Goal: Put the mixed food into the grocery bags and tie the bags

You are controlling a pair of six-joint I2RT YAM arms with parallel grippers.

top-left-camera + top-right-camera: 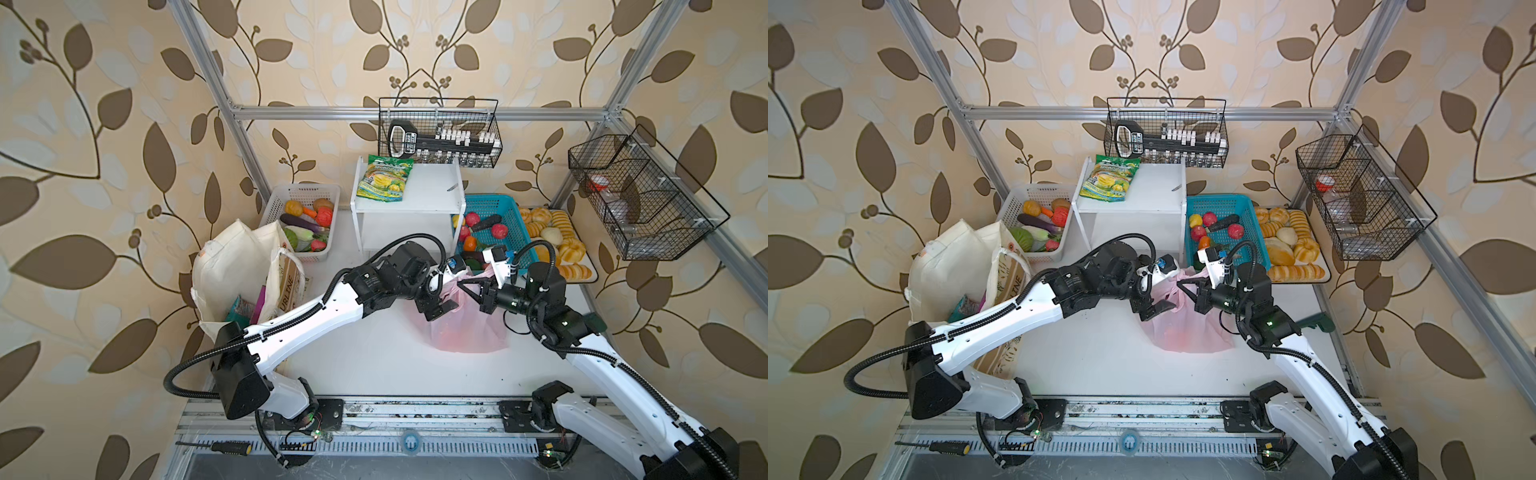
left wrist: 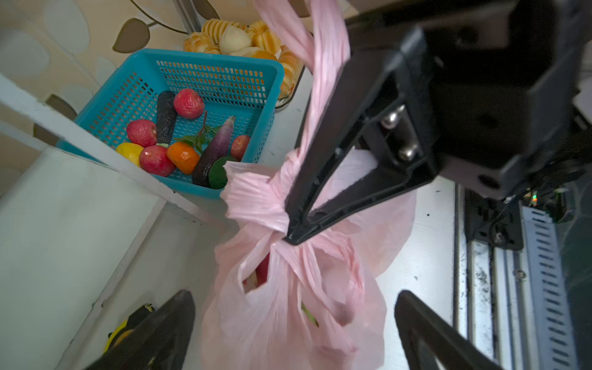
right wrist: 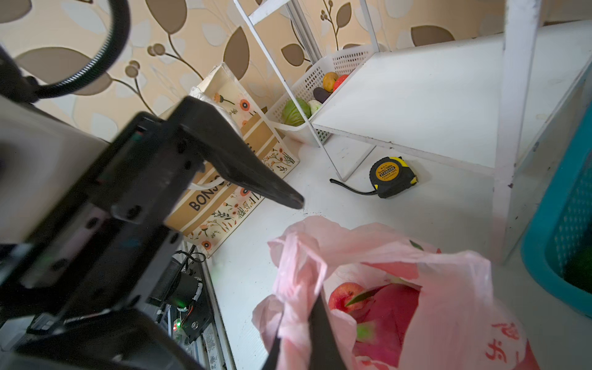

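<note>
The pink bag's opening [image 3: 388,296] stands wide open below the knot, so the robot's left gripper should hold the bag's gathered top [image 2: 256,200] before the right gripper lets go and takes hold of its piece of the bag again.
The pink plastic grocery bag [image 1: 469,328] [image 1: 1192,332] stands on the white table, its handles twisted into a knot [image 2: 272,205]. My right gripper [image 3: 299,307] [image 1: 462,285] is shut on a pink handle strand beside that knot. My left gripper [image 2: 298,323] [image 1: 438,297] is open, its fingers [image 2: 173,326] standing either side of the bag [image 2: 288,304] and apart from it. A magenta dragon fruit [image 3: 394,307] and a red fruit [image 3: 344,296] show inside. At the left, the cream canvas tote [image 1: 232,266] [image 1: 951,266] holds a teal-and-red packet [image 1: 239,309] and a purple packet [image 1: 261,299].
A blue basket [image 1: 513,212] of toy fruit stands just behind the pink bag, with a bread tray [image 1: 582,266] to its right. A white shelf [image 1: 432,195] bearing a green-and-yellow packet [image 1: 386,176] and a white basket [image 1: 307,193] stand at the back. A tape measure [image 3: 392,176] lies under the shelf.
</note>
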